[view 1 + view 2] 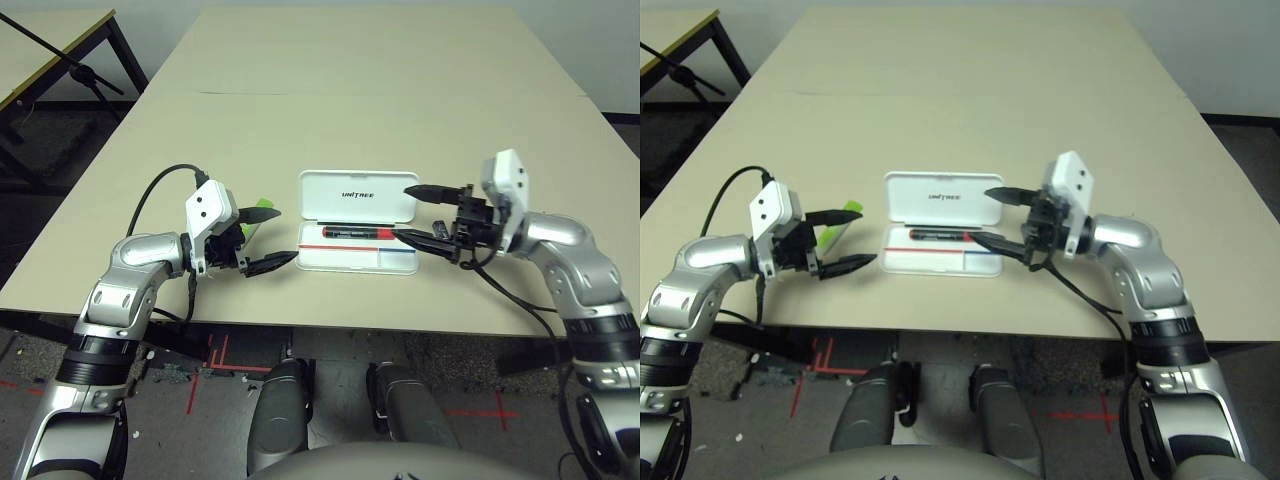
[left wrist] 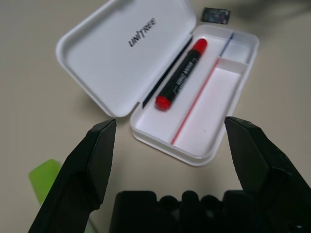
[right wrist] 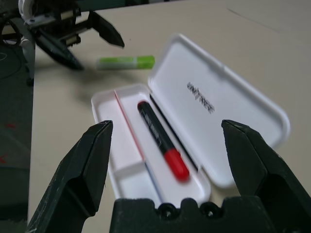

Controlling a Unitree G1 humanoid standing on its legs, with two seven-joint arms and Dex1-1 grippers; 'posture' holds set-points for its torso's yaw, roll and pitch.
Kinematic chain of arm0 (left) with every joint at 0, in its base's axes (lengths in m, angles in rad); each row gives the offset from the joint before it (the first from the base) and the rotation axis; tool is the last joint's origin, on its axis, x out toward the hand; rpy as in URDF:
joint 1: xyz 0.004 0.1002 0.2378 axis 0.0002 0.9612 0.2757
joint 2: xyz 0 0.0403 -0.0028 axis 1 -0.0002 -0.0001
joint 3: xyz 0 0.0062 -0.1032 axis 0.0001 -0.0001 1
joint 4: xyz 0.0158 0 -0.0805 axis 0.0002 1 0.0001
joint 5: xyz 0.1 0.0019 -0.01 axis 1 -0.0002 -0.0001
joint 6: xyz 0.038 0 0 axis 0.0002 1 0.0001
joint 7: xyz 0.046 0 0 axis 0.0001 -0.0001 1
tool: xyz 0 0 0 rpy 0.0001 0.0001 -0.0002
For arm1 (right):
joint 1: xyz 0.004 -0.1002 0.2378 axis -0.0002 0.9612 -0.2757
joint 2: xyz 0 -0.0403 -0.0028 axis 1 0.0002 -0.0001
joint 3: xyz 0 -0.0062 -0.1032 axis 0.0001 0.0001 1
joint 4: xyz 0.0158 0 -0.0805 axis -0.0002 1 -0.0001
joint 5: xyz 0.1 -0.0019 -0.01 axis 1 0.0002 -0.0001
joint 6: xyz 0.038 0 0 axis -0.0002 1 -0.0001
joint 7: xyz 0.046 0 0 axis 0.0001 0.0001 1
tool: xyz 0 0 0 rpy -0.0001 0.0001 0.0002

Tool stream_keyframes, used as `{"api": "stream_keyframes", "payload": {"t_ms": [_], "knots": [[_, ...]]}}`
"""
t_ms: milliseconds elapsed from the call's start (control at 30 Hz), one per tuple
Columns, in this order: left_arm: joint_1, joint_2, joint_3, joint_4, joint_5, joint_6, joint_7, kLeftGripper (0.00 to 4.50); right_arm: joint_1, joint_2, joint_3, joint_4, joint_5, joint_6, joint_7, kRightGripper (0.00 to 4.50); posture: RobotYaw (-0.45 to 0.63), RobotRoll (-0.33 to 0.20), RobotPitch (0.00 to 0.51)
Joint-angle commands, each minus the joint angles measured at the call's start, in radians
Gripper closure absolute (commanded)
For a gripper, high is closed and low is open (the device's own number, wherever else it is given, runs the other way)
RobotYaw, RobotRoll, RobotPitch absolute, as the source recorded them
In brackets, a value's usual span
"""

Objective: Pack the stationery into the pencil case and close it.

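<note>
The pencil case's long section [image 1: 338, 259] beside the red strip is empty, so the lime-green highlighter [image 1: 250, 230] will lie flat within the section's sides when I lower it in.
The white pencil case [image 1: 356, 195] lies open mid-table, lid flat behind the tray. A black marker with red ends [image 1: 358, 232] rests in the tray along the hinge side. The lime-green highlighter [image 1: 262, 205] lies on the table left of the case, partly hidden by my left gripper [image 1: 283, 237], which hovers open over it and holds nothing. My right gripper [image 1: 401, 211] stands open at the case's right end, just off the marker's tip, also without a load. A small black-grey block [image 2: 216, 14] sits on the table just past the case's right end.
The beige table [image 1: 350, 90] stretches far behind the case, with a seam across it. Its front edge runs close below both grippers. A second table [image 1: 50, 40] and a black stand leg are at the back left.
</note>
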Motion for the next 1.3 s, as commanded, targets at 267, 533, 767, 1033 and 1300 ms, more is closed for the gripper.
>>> {"api": "stream_keyframes", "payload": {"t_ms": [267, 533, 767, 1033, 1300], "knots": [[-0.057, -0.003, 0.041, 0.057, 0.031, 0.154, 0.181, 0.00, 0.190, -0.059, -0.062, -0.110, 0.047, -0.047, 0.023, 0.07, -0.05, 0.000, 0.116], [-0.057, -0.036, 0.029, 0.006, 0.062, 0.342, 0.357, 0.00, 0.196, -0.068, -0.055, -0.091, 0.028, -0.090, 0.018, 0.07, -0.05, 0.000, 0.124], [-0.041, -0.086, 0.048, 0.011, 0.087, 0.402, 0.492, 0.00, 0.187, -0.069, -0.049, -0.086, 0.026, -0.105, 0.014, 0.07, -0.05, 0.000, 0.125], [-0.034, -0.138, 0.065, 0.015, 0.080, 0.464, 0.576, 0.00, 0.181, -0.074, -0.047, -0.074, 0.018, -0.125, 0.018, 0.07, -0.06, 0.000, 0.127], [-0.042, -0.159, 0.087, 0.053, 0.078, 0.519, 0.618, 0.00, 0.170, -0.077, -0.043, -0.066, 0.013, -0.136, 0.012, 0.07, -0.06, 0.000, 0.129]]}}
